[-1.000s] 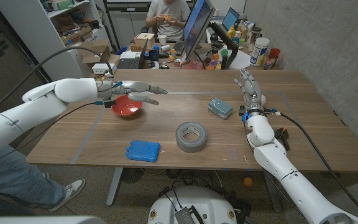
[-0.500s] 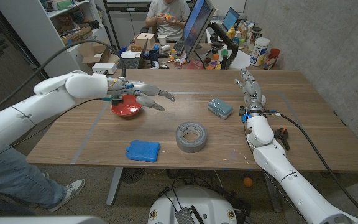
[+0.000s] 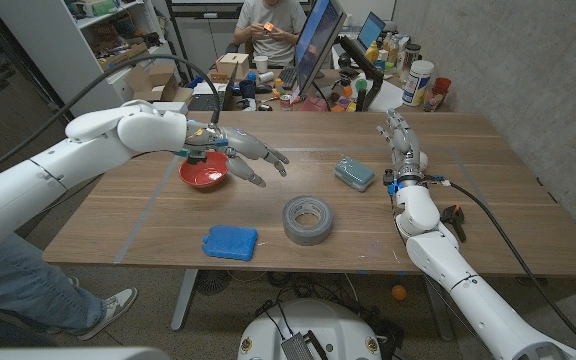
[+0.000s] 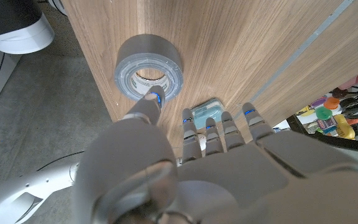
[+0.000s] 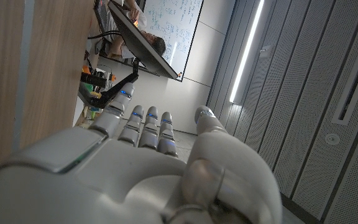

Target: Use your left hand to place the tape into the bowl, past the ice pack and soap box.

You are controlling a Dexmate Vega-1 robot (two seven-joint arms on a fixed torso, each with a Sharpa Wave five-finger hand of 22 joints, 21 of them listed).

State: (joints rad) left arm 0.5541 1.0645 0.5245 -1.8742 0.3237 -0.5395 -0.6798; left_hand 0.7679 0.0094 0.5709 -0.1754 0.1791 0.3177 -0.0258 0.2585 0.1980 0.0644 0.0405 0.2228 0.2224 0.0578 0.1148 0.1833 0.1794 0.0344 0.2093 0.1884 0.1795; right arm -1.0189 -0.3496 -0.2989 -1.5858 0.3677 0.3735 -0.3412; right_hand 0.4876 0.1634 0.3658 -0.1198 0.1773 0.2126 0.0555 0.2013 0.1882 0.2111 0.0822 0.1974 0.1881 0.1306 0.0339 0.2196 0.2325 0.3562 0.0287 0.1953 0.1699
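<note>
I expect the grey tape (image 3: 308, 236) to sit tilted against the bowl's rim when I lower it into the red bowl (image 3: 202, 173), because the tape is almost as wide as the bowl.
A grey roll of tape (image 3: 306, 219) lies flat near the table's front middle; it also shows in the left wrist view as the tape (image 4: 148, 67). A red bowl (image 3: 203, 172) sits at the left. My left hand (image 3: 247, 153) hovers just right of the bowl, fingers spread and holding nothing, some way back-left of the tape. A blue ice pack (image 3: 231, 241) lies at the front, left of the tape. The teal soap box (image 3: 354, 173) lies right of centre, also seen as the soap box (image 4: 206, 112). My right hand (image 3: 403, 146) stands upright at the right, fingers apart, holding nothing.
A person sits behind the table by a tilted monitor (image 3: 316, 45). Bottles, cups and boxes crowd the far edge (image 3: 408, 80). Tape lines mark the wooden table (image 3: 118, 215). A cable runs from my right wrist over the right side.
My left hand has moved a little further right, its fingers already past the bowl's right rim, toward the tape. The right hand and all objects have stayed put.
</note>
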